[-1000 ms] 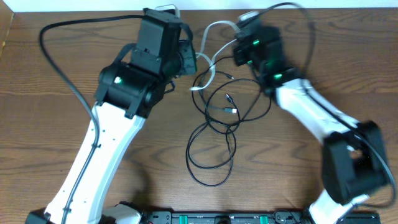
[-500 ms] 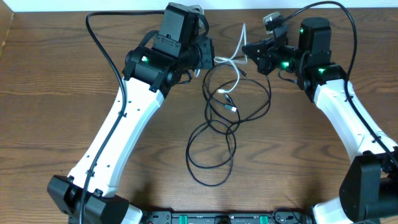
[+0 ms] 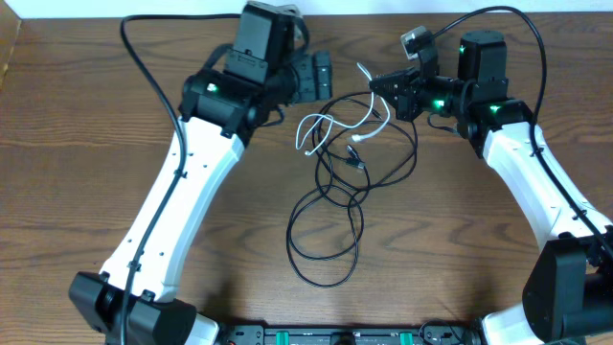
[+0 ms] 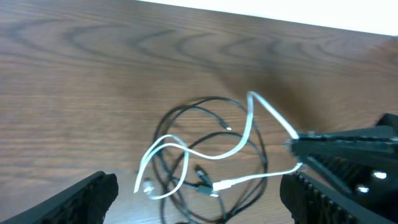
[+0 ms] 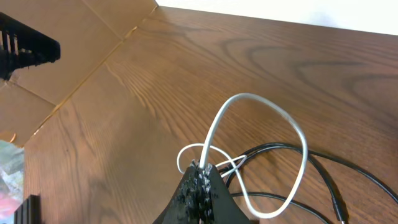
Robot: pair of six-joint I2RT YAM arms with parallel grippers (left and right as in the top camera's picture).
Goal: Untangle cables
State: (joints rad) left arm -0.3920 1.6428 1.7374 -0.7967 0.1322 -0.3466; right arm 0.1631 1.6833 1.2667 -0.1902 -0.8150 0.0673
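The white cable loops over the black cables with its plug lying free [image 3: 358,137], so my right gripper should pull it away toward the open wood on its own side [image 3: 582,105].
The cables lie tangled at mid-table. A white cable [image 3: 316,123] curls in loops over the black cables [image 3: 326,216], whose long loops trail toward the front. My right gripper [image 3: 375,84] is shut on one strand of the white cable [image 5: 273,112], pinched at the fingertips [image 5: 200,173]. My left gripper [image 3: 313,79] stands open just left of the tangle, its two fingers wide apart with nothing between them. In the left wrist view the white cable [image 4: 205,152] lies between and beyond the spread fingers [image 4: 87,199], and the right gripper [image 4: 348,140] shows at the right.
A cardboard sheet [image 5: 43,118] lies off the table's left side. The table's back edge meets a white wall [image 4: 311,12]. A black rail [image 3: 335,335] runs along the front edge. The left arm's thick black cable [image 3: 144,67] arcs over the table's back left.
My left gripper has opened and let go of the white cable, whose left loops dropped onto the table. The right gripper keeps its grip and has moved across and risen a little.
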